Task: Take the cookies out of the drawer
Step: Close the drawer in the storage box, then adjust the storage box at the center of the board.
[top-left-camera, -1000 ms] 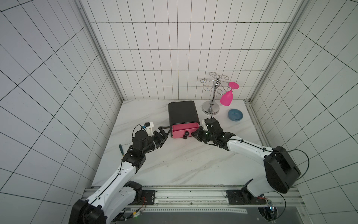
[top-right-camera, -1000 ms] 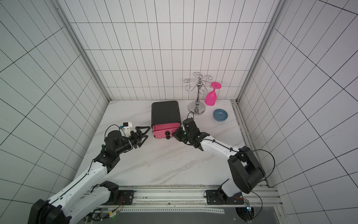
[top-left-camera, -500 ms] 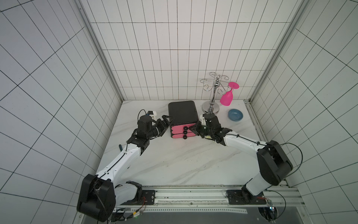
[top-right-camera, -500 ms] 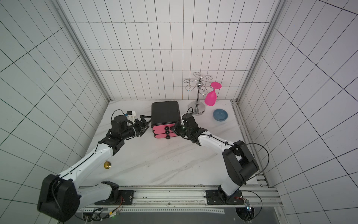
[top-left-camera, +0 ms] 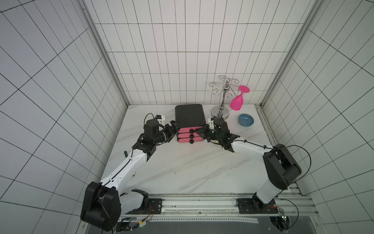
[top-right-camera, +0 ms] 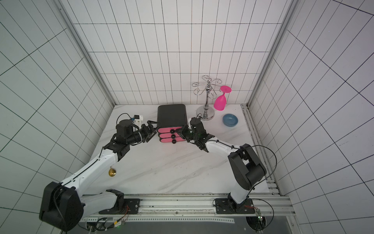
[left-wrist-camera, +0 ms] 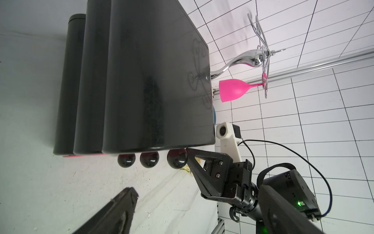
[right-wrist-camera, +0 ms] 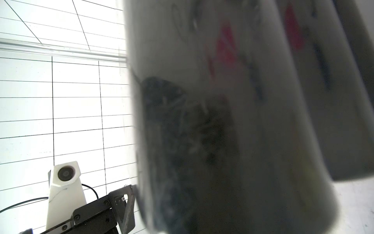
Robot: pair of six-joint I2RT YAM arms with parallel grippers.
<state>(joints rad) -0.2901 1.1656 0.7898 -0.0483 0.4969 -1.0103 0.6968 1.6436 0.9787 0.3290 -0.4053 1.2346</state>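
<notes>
My right gripper stands in front of the pink drawer fronts (top-left-camera: 198,138), so it should brace the unit's side while my left gripper pulls the middle knob (top-left-camera: 191,136).
The cookies are hidden. The drawer unit (top-left-camera: 190,115) (top-right-camera: 172,115) is a black box at the back of the table, with three pink drawer fronts (top-left-camera: 184,135) and black knobs, all pushed in. My left gripper (top-left-camera: 175,131) (top-right-camera: 152,131) stands open at the unit's left front corner; both of its fingers (left-wrist-camera: 121,202) show in the left wrist view. My right gripper (top-left-camera: 199,132) (top-right-camera: 179,131) is shut and empty, its tip (left-wrist-camera: 187,150) right beside the top knob (left-wrist-camera: 177,159). The unit's glossy side (right-wrist-camera: 222,121) fills the right wrist view.
A chrome glass rack (top-left-camera: 222,97) with a pink glass (top-left-camera: 236,102) hanging from it stands right of the unit, with a blue bowl (top-left-camera: 245,120) beside it. A gold spoon (top-right-camera: 112,172) with a blue handle lies partly under my left arm.
Both arms have moved back to the drawer unit, left gripper to its left corner, right gripper to its right front. The drawer fronts, uneven a second ago, now line up.
</notes>
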